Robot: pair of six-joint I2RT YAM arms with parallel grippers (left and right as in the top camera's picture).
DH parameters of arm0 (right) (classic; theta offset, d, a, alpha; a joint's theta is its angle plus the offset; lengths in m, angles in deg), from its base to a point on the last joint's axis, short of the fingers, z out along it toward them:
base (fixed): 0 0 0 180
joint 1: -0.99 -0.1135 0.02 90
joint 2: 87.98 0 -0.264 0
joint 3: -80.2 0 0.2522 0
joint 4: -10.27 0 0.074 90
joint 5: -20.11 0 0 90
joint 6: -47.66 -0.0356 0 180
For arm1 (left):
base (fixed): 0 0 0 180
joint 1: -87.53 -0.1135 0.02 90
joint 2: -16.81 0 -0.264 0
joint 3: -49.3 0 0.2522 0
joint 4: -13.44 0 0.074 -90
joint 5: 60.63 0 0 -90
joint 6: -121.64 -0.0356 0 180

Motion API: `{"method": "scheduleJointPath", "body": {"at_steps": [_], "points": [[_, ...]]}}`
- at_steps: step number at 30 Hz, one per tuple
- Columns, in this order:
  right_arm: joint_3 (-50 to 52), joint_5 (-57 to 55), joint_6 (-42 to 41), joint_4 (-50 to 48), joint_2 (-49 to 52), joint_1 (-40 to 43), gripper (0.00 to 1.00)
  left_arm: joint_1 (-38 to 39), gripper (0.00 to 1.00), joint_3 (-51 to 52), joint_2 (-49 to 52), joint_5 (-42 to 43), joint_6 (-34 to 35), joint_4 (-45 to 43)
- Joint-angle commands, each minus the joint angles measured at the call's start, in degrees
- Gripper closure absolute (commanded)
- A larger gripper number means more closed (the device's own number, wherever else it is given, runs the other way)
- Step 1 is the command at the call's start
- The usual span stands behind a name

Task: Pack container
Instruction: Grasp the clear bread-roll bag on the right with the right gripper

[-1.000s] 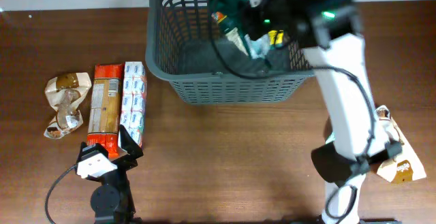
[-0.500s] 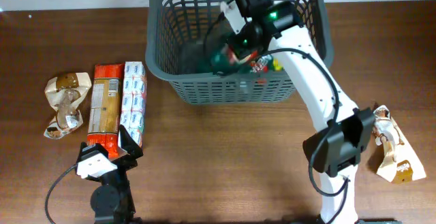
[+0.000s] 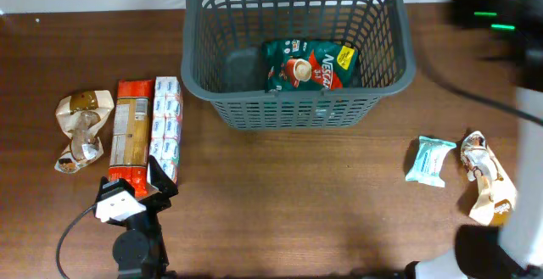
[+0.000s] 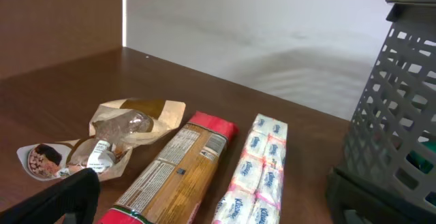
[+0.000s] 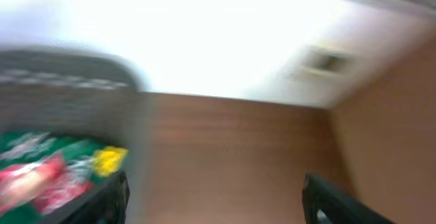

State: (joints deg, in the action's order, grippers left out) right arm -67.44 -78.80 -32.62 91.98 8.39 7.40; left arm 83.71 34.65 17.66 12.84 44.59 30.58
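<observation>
I should go on moving my open right gripper to the brown-and-white packet, toward its middle (image 3: 485,174), until the fingers are on both sides of it, and then close them, because this packet lies clear of the teal packet (image 3: 430,161).
The container (image 3: 297,109), a dark grey slotted basket, stands at the table's far middle. A green coffee packet (image 3: 307,65) lies inside it against the near wall. My right arm (image 3: 496,12) is a blur at the far right, clear of the basket. In the right wrist view my right gripper (image 5: 218,207) is open with bare table between its fingers, and the green packet (image 5: 54,173) shows at the left edge. My left gripper (image 3: 136,192) rests open at the near ends of an orange pasta packet (image 4: 174,176) and a tissue pack (image 4: 262,169).
A crumpled brown packet (image 3: 81,131) lies left of the pasta packet (image 3: 131,135) and tissue pack (image 3: 166,126). On the right lie a teal packet (image 3: 430,160) and a crumpled brown-and-white packet (image 3: 488,177). The basket wall (image 4: 395,115) rises at the right of the left wrist view.
My right gripper opened and let go of the green packet inside the basket, then swung out to the right. The left arm has not moved.
</observation>
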Motion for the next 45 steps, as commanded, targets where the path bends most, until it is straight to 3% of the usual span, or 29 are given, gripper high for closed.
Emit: {"method": "scheduleJointPath", "body": {"at_steps": [1, 5, 9, 15, 19, 26, 32, 45], "points": [[12.8, 6.4, -1.4, -3.9, -2.3, 12.0, 0.21, -0.1, 0.01, 0.4, -0.5, -0.2, 0.3, -0.1], [31.7, 7.7, -1.4, -14.0, -3.9, 21.9, 0.21, -0.1, 0.01, 0.4, -0.5, -0.2, 0.3, -0.1], [46.8, 8.7, -0.1, -20.4, -3.4, 25.5, 0.21, -0.1, 0.01, 0.4, -0.5, -0.2, 0.3, -0.1], [61.8, 5.8, 9.6, -19.7, -3.3, 25.6, 0.26, -0.1, 0.01, 0.4, -0.5, -0.2, 0.3, -0.1], [63.6, 4.1, 8.7, -18.0, -3.3, 26.0, 0.22, -0.1, 0.01, 0.4, -0.5, -0.2, 0.3, -0.1], [64.4, -1.2, 15.5, -12.6, -3.3, 26.0, 0.19, -0.1, 0.01, 0.4, -0.5, -0.2, 0.3, -0.1], [66.8, -3.3, 14.8, -14.9, -2.6, 28.5, 0.17, -0.1, 0.01, 0.4, -0.5, -0.2, 0.3, -0.1], [71.8, -1.9, 10.5, -20.5, 7.0, 30.4, 0.27, -0.1, 0.01, 0.4, -0.5, -0.2, 0.3, -0.1]]}}
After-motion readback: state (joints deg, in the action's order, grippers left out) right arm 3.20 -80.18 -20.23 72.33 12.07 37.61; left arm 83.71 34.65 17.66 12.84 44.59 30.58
